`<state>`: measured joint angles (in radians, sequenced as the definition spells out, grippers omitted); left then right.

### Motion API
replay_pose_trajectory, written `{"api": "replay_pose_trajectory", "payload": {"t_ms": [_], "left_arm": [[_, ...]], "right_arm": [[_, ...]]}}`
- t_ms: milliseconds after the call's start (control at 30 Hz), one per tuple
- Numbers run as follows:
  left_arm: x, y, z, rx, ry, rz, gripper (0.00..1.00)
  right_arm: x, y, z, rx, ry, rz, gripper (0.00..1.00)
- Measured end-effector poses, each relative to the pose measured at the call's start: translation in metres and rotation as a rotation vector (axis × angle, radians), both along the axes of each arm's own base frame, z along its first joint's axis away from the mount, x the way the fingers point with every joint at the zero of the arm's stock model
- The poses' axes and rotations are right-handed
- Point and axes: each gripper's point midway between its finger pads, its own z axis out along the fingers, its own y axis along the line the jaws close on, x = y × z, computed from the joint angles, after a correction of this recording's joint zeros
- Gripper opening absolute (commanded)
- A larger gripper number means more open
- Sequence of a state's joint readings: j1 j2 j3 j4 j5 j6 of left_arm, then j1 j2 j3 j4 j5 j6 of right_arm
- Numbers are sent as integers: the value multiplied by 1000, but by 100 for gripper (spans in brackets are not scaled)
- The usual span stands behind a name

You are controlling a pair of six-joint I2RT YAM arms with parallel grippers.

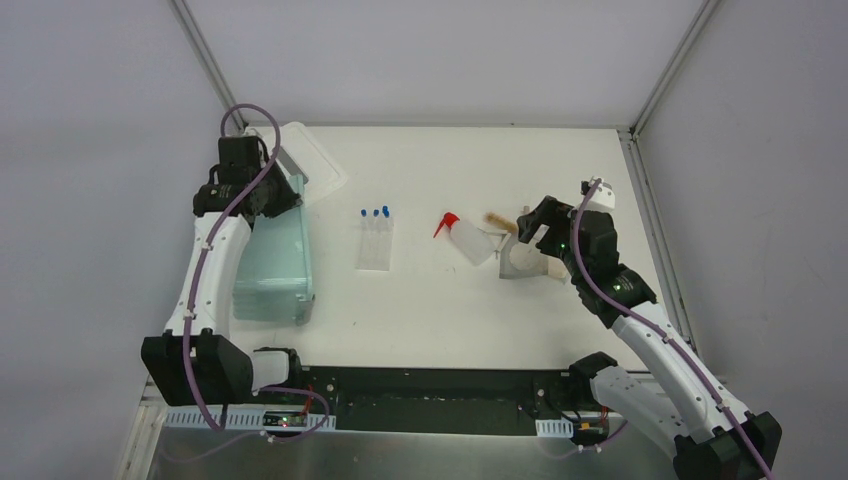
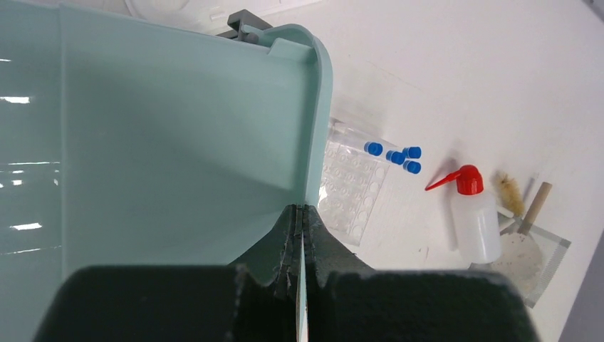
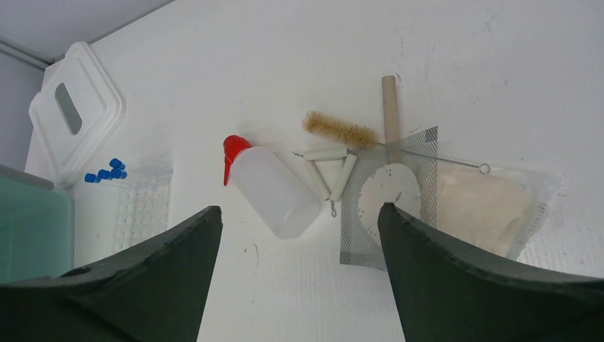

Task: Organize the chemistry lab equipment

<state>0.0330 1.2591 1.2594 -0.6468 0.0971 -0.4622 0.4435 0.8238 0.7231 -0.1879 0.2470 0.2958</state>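
Note:
My left gripper is holding the pale teal bin's side (image 2: 318,135), clear of the tube rack. It should keep pulling the bin toward the side until it lets go there.
My left gripper (image 1: 262,195) (image 2: 303,214) is shut on the right wall of the pale teal bin (image 2: 178,142). Four blue-capped tubes (image 1: 375,212) (image 2: 395,154) lie at the far end of the clear tube rack (image 1: 375,245) (image 3: 142,210). The white squeeze bottle (image 1: 470,242) (image 3: 274,189) with a red spout lies on its side. A bristle brush (image 3: 340,130), a wooden-handled tool (image 3: 389,107) and a wire mesh square (image 3: 388,199) lie right of it. My right gripper (image 1: 530,225) (image 3: 299,214) is open and empty above the bottle and mesh. I see no funnel.
The teal bin (image 1: 275,265) lies on its side at the left. Its white lid (image 1: 305,160) (image 3: 75,114) lies flat behind it. A clear plastic bag (image 3: 484,206) lies right of the mesh. A white clay triangle (image 3: 329,171) rests between bottle and mesh.

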Motion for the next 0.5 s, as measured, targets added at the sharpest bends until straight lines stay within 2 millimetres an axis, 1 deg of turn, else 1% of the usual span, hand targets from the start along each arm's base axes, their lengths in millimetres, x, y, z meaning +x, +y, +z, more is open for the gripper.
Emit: {"api": "replay_pose_trajectory", "payload": {"t_ms": [233, 500], "left_arm": [[-4, 17, 1, -51, -44, 45, 0], [-11, 40, 7, -24, -74, 103, 0]], "right_arm": [[0, -1, 0, -1, -1, -2, 84], [-1, -1, 1, 0, -2, -3, 84]]}}
